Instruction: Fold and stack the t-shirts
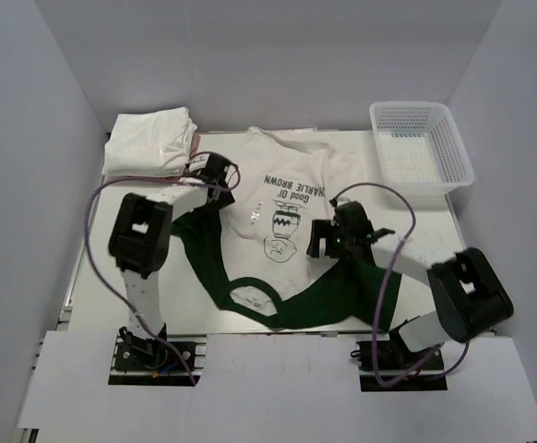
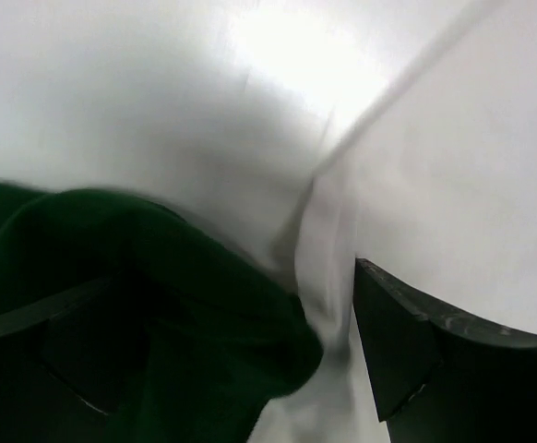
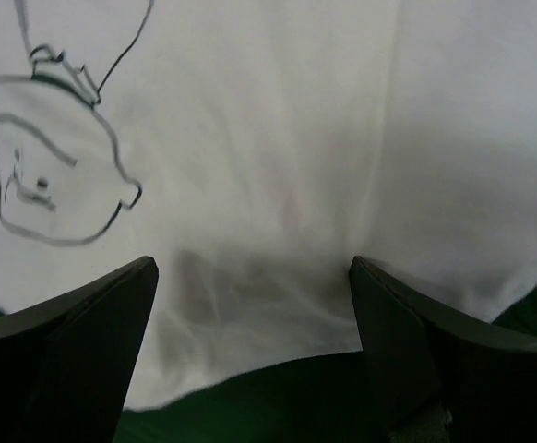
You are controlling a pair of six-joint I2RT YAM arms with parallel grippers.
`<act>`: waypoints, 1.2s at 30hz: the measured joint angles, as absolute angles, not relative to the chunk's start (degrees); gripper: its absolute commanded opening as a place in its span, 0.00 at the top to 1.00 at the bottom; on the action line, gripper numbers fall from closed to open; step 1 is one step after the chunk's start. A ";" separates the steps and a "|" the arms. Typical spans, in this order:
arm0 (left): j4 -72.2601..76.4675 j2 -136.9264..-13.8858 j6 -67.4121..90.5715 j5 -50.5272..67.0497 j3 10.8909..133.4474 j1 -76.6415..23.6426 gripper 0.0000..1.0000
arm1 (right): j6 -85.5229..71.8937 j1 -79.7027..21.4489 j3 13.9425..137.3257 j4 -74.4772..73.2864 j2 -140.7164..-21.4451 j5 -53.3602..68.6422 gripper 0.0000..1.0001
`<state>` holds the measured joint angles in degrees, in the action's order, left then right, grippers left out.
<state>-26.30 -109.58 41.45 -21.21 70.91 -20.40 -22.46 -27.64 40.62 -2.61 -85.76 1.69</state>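
My left gripper and right gripper need to turn the t-shirt's green collar (image 1: 267, 287) toward the folded stack's side (image 1: 150, 144) before folding, because the collar points at the near table edge.
The cream-white t-shirt (image 1: 292, 198) with dark green sleeves (image 1: 204, 254) lies spread on the table, its cartoon face and black lettering facing up. My left gripper (image 1: 215, 175) is at the shirt's left edge. In the left wrist view it (image 2: 236, 309) is open, with bunched green sleeve (image 2: 158, 314) and white cloth (image 2: 328, 240) between the jaws. My right gripper (image 1: 324, 238) is low over the shirt's right side. In the right wrist view it (image 3: 253, 268) is open over the seam between white body (image 3: 278, 166) and green sleeve (image 3: 278, 397). A stack of folded white t-shirts (image 1: 149, 143) lies at the back left.
A white lattice basket (image 1: 421, 148) stands at the back right on the table (image 1: 98, 268). An orange-pink edge (image 1: 194, 148) shows at the folded stack's right side. White walls enclose the table on three sides. Purple cables loop over both arms.
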 measured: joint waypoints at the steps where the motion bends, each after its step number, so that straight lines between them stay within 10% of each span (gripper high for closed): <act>1: -28.12 -113.97 41.30 -22.96 76.53 -20.16 0.01 | -23.31 -29.45 38.70 -2.90 -83.46 1.87 0.10; 10: -32.23 -149.91 31.64 -16.29 134.17 -19.14 0.01 | -26.28 -56.95 31.88 -11.79 -72.20 8.64 0.10; 17: -14.50 -157.77 30.85 0.01 141.32 -21.50 0.01 | -16.27 -65.12 43.42 -10.37 -86.30 13.02 0.10; 27: -12.60 -149.88 27.20 3.79 130.89 -21.41 0.01 | -15.73 -63.33 49.74 -8.91 -83.83 4.16 0.10; 36: -12.19 -104.42 21.28 -3.01 92.40 -21.17 0.01 | -28.51 -48.14 44.86 -14.48 -71.05 -16.95 0.10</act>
<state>-12.19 -104.42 21.28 -3.01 92.40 -21.17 -28.51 -48.14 44.86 -14.48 -71.05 -16.95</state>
